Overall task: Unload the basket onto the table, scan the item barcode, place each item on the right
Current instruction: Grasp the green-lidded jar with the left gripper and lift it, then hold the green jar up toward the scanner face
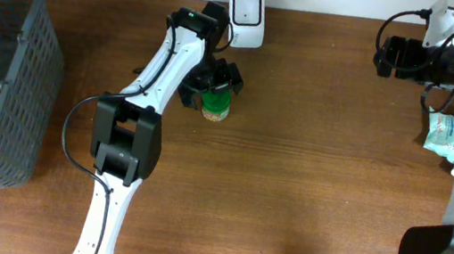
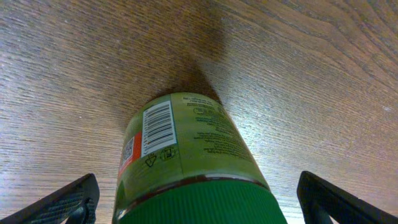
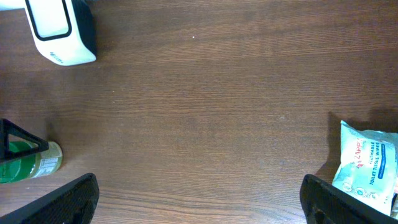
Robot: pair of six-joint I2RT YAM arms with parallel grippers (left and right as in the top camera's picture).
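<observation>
The green jar's barcode [image 2: 158,128] faces aside from the white scanner, so my left gripper should take the jar's cap [image 1: 215,101] and turn the barcode toward the scanner before backing away.
The item is a green jar [image 1: 216,105] with a ribbed green cap, standing upright on the wooden table just below the white scanner [image 1: 248,18]. In the left wrist view the jar [image 2: 186,143] shows its white barcode label [image 2: 157,127] on the side. My left gripper [image 2: 199,202] hangs over the cap, open, with a clear gap between each finger and the jar. My right gripper [image 3: 199,199] is open over bare wood at the far right, holding nothing. From there the jar [image 3: 31,163] and the scanner [image 3: 62,28] show at the left.
A grey mesh basket [image 1: 37,72] fills the left edge of the table. A packet of wet wipes [image 1: 443,134] lies at the right under the right arm, also seen as the packet [image 3: 367,165] in the right wrist view.
</observation>
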